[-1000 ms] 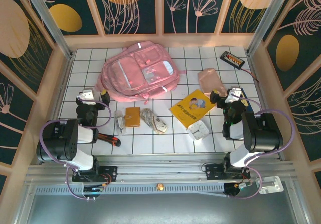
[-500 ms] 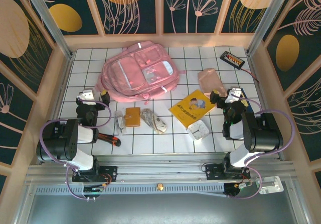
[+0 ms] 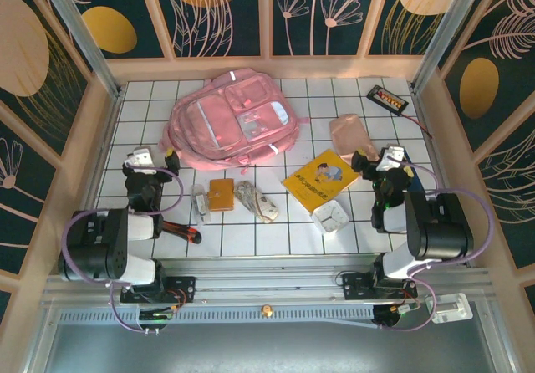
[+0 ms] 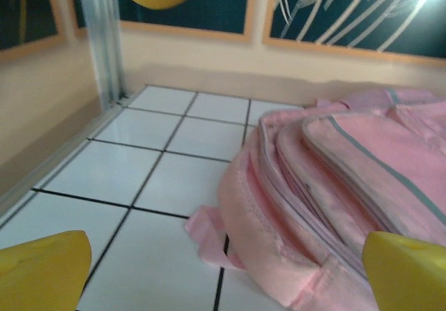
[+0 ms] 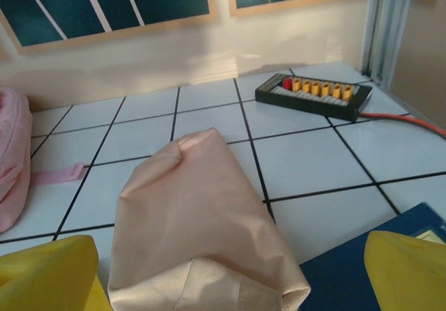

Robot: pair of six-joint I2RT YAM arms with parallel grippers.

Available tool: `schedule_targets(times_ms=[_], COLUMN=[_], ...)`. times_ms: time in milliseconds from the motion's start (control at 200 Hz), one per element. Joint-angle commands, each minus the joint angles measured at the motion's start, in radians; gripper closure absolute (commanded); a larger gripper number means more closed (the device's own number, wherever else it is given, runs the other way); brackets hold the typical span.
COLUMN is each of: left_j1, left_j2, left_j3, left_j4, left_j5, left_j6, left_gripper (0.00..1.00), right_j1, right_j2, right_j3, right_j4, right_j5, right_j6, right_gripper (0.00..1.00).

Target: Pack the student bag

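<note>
I should have my right gripper leave the pouch and go to the bag's near side point(image 3: 272, 151) while my left gripper lifts the bag's end, because I see the student bag lying flat point(image 3: 230, 118).
The student bag point(image 3: 230, 118), a big pink backpack, lies flat at the back left of the tiled table. In the left wrist view its pink side point(image 4: 348, 178) is close ahead and to the right. My left gripper point(image 3: 150, 160) hovers just off the bag's near left corner; its yellow fingertips point(image 4: 42, 269) are spread wide, so the gripper point(image 4: 234, 269) is open with nothing between them. My right gripper point(image 3: 380, 160) is open too point(image 5: 230, 276), low over the near end of a pale pink pouch point(image 5: 202, 213).
A yellow book point(image 3: 322, 179), a brown wallet point(image 3: 221, 194), a crumpled pale thing point(image 3: 255, 199), a white box point(image 3: 332, 217) and a red-black tool point(image 3: 180, 231) lie across the front. A black charger with yellow slots point(image 5: 313, 95) sits back right. A blue book point(image 5: 362, 276) lies under the right gripper.
The left arm has shifted slightly. The grippers stay open in nearly the same spots, and nothing on the table has moved.
</note>
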Motion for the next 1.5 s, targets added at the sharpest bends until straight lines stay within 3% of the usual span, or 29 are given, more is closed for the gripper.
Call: schedule_targets(times_ms=[0,85,205,395,605,716,871,1131,1361,1496], left_j1=[0.003,0.003,0.003,0.003,-0.015,-0.084,-0.202,-0.206,-0.205,-0.201], left_j2=[-0.103,-0.191,-0.313,-0.49,-0.531,-0.497,-0.415,-0.25,-0.059,0.093], left_j3=[0.055,0.133,0.217,0.242,0.307,0.377,0.472,0.583,0.692,0.845], left_j4=[-0.17,-0.422,-0.672,-0.816,-0.941,-1.061,-1.219,-1.393,-1.395,-1.423], left_j5=[-0.134,-0.235,-0.209,-0.005,0.273,0.312,0.279,0.203,0.269,0.298], left_j6=[-0.057,-0.144,-0.233,-0.386,-0.488,-0.477,-0.444,-0.444,-0.438,-0.412], left_gripper=[0.01,0.01,0.01,0.01,0.01,0.01,0.01,0.01,0.02,0.06], right_j1=[-0.002,-0.006,-0.016,-0.018,-0.004,0.032,0.118,0.307,0.451,0.508], right_j2=[-0.107,-0.199,-0.316,-0.37,-0.401,-0.397,-0.386,-0.347,-0.138,-0.045], right_j3=[0.034,0.08,0.212,0.4,0.496,0.544,0.579,0.578,0.717,0.772], right_j4=[-0.108,-0.252,-0.565,-0.953,-1.143,-1.272,-1.41,-1.399,-1.413,-1.393], right_j5=[0.088,0.14,0.131,0.032,-0.26,-0.35,-0.441,-0.469,-0.418,-0.393], right_j6=[0.026,0.071,0.175,0.399,0.513,0.508,0.469,0.53,0.491,0.502], right_gripper=[0.02,0.02,0.02,0.03,0.07,0.07,0.07,0.07,0.13,0.15])
